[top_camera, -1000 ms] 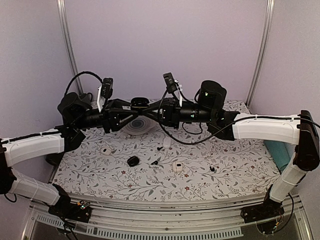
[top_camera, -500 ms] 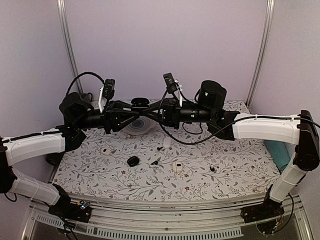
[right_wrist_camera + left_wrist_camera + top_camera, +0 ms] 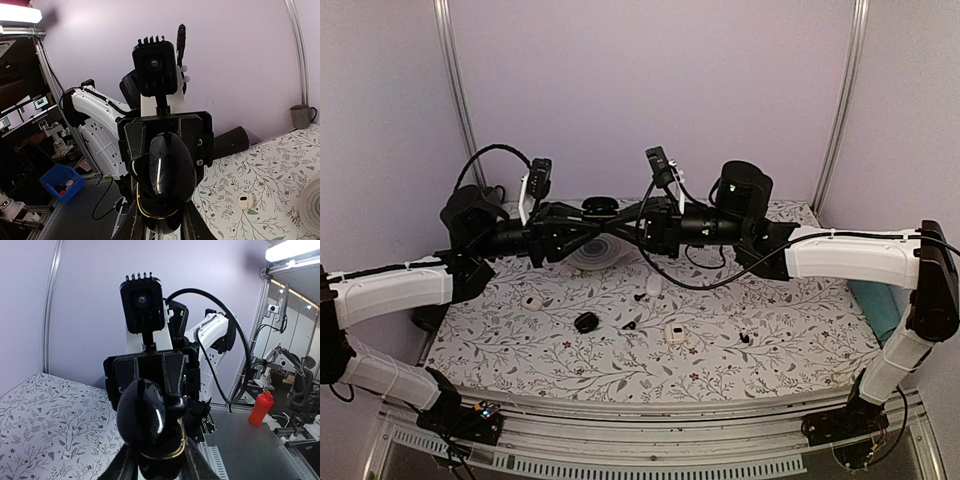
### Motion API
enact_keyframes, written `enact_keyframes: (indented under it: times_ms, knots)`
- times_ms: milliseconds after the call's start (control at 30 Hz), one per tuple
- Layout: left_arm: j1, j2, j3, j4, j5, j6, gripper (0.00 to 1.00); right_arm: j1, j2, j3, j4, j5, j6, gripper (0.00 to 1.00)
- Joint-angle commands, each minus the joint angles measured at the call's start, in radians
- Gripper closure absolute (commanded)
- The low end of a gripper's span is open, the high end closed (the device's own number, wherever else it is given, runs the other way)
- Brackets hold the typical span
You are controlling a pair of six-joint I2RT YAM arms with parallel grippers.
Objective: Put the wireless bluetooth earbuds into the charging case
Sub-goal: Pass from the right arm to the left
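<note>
My right gripper is pinching the charging case's base (image 3: 162, 222) below the partly open lid. It should open, move back and push the lid wider (image 3: 172, 165) from above.
A glossy black charging case (image 3: 601, 204) with a gold rim is held in the air over the back of the table, its lid open. My left gripper (image 3: 582, 216) and right gripper (image 3: 622, 212) face each other and are both shut on it. The left wrist view shows the case (image 3: 150, 420) between my left gripper's (image 3: 157, 462) fingers. The right wrist view shows it (image 3: 167, 170) between my right gripper's (image 3: 162, 222) fingers. Tiny black earbuds lie on the table at the middle (image 3: 640, 296), just in front (image 3: 630, 324) and further right (image 3: 747, 340).
Small white cases lie on the flowered table (image 3: 500, 340) at the left (image 3: 532, 301), the middle (image 3: 673, 331) and behind it (image 3: 653, 285). A black rounded object (image 3: 586, 322) lies near the front earbud. A white ribbed disc (image 3: 600, 252) sits below the grippers. A grey mug (image 3: 301, 116) stands far left.
The left arm has shifted very slightly to the right. Both grippers still hold the case in the same place.
</note>
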State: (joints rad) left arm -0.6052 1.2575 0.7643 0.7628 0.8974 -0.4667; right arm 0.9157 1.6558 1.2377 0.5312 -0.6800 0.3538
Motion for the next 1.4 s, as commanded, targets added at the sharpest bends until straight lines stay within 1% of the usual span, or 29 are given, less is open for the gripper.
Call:
enact_keyframes:
  times_ms: [0, 133, 167, 233, 433, 500, 633, 700, 767, 800, 900, 1067, 1267, 1367]
  knots:
    - [0.01, 0.006, 0.02, 0.045, 0.006, -0.009, 0.7, -0.005, 0.001, 0.022, -0.001, -0.009, -0.004, 0.96]
    - [0.009, 0.01, 0.02, 0.057, 0.011, -0.009, 0.75, -0.004, 0.003, 0.028, -0.002, -0.006, -0.001, 0.96]
    - [0.008, 0.012, 0.02, 0.058, 0.011, -0.009, 0.75, -0.004, 0.005, 0.029, -0.002, -0.006, 0.0, 0.96]
    - [0.007, 0.013, 0.016, 0.063, 0.011, -0.01, 0.71, -0.004, 0.006, 0.032, -0.002, -0.004, 0.002, 0.96]
    - [0.004, 0.01, -0.004, 0.102, -0.001, -0.025, 0.72, -0.004, 0.015, 0.039, 0.003, -0.005, 0.004, 0.96]
    - [0.001, 0.01, -0.009, 0.114, -0.003, -0.029, 0.75, -0.004, 0.017, 0.04, 0.003, -0.005, 0.006, 0.96]
    - [-0.001, 0.011, -0.013, 0.121, -0.001, -0.028, 0.87, -0.003, 0.022, 0.042, 0.003, -0.007, 0.013, 0.96]
    - [-0.002, 0.01, -0.015, 0.121, -0.003, -0.027, 0.93, -0.003, 0.021, 0.037, 0.001, -0.001, 0.014, 0.92]
    - [-0.001, 0.008, -0.019, 0.117, -0.012, -0.025, 0.99, -0.003, 0.018, 0.029, 0.0, 0.005, 0.014, 0.86]
    - [-0.002, 0.007, -0.022, 0.113, -0.019, -0.022, 1.0, -0.003, 0.016, 0.023, 0.0, 0.008, 0.014, 0.83]
    - [0.0, 0.001, -0.034, 0.11, -0.043, -0.018, 1.0, -0.004, 0.007, 0.006, -0.003, 0.033, 0.013, 0.7]
    - [0.007, -0.01, -0.05, 0.109, -0.086, -0.011, 1.0, -0.003, -0.017, -0.021, -0.01, 0.074, 0.009, 0.58]
    - [0.011, -0.009, -0.058, 0.109, -0.1, -0.006, 1.0, -0.004, -0.067, -0.101, -0.028, 0.118, -0.001, 0.51]
    - [0.016, -0.009, -0.064, 0.103, -0.11, 0.003, 1.0, -0.004, -0.102, -0.127, -0.047, 0.137, -0.007, 0.5]
